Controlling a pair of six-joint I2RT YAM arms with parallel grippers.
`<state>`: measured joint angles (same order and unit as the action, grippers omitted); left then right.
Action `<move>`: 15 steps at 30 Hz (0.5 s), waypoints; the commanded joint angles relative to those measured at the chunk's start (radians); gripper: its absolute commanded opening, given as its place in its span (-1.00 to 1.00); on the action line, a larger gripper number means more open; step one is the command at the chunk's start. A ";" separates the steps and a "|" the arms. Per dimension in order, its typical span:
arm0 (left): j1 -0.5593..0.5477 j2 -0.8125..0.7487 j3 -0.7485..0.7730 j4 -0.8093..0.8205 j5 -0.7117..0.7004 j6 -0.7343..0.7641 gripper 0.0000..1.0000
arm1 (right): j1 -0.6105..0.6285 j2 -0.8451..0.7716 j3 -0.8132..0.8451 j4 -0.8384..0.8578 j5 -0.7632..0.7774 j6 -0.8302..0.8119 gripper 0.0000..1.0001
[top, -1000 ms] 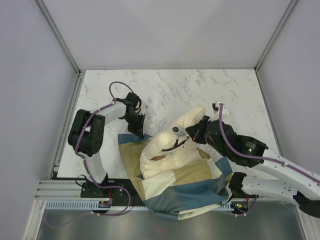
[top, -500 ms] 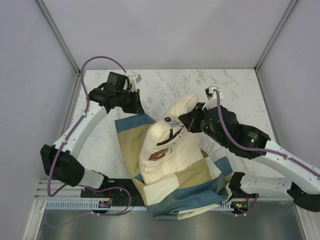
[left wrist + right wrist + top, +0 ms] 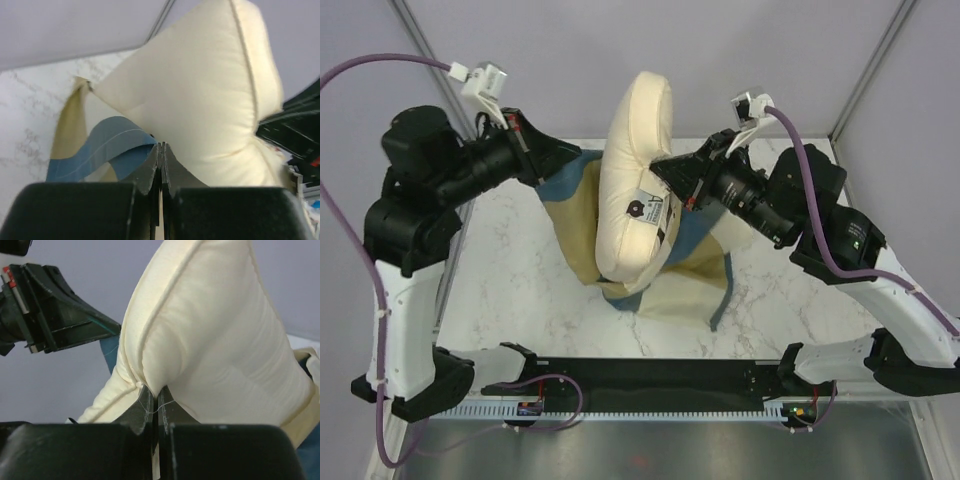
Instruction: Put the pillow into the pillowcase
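Most of the pillow (image 3: 628, 170) hangs outside the pillowcase, so next my right gripper lowers the pillow first while my left gripper takes the pillowcase farther down its side (image 3: 576, 236).
The cream pillow (image 3: 638, 150) hangs upright in the air above the table, its lower end inside the blue, tan and cream checked pillowcase (image 3: 670, 275), which dangles below and behind it. My right gripper (image 3: 663, 172) is shut on a pinch of the pillow's fabric at its side seam (image 3: 154, 390). My left gripper (image 3: 572, 160) is shut on the blue edge of the pillowcase (image 3: 115, 145), just left of the pillow (image 3: 210, 100). A small tag with a black mark (image 3: 645, 208) shows on the pillow's front.
The white marble table (image 3: 520, 290) lies beneath the hanging cloth. Grey enclosure walls stand on three sides. A black rail with both arm bases (image 3: 650, 375) runs along the near edge. The left gripper (image 3: 65, 315) shows close by in the right wrist view.
Both arms have risen high and lifted the pillow and pillowcase off the table. The pillow has gone from lying slanted to hanging upright, and the case has come off the near edge.
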<state>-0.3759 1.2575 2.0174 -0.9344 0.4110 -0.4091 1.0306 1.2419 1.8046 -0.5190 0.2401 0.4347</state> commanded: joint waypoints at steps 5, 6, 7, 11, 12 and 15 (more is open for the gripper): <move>0.005 -0.052 0.130 0.273 0.142 -0.276 -0.95 | 0.005 0.118 0.213 0.158 -0.053 -0.106 -1.00; 0.006 -0.047 0.129 0.296 0.166 -0.333 -0.95 | 0.005 0.132 0.210 0.165 -0.023 -0.114 -1.00; 0.005 -0.047 0.127 0.324 0.190 -0.361 -0.95 | 0.003 0.148 0.205 0.172 0.020 -0.119 -1.00; 0.003 -0.053 0.135 0.408 0.267 -0.433 -0.95 | -0.021 0.237 0.190 0.191 0.181 -0.127 -1.00; 0.005 -0.056 0.141 0.420 0.275 -0.441 -0.95 | -0.039 0.252 0.185 0.186 0.182 -0.108 -1.00; 0.005 -0.053 0.165 0.433 0.311 -0.457 -0.95 | -0.107 0.313 0.167 0.148 0.159 -0.015 -1.00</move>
<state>-0.3687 1.2228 2.1281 -0.6277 0.6071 -0.7609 0.9840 1.5066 1.9785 -0.4084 0.3225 0.3550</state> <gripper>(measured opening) 0.029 0.029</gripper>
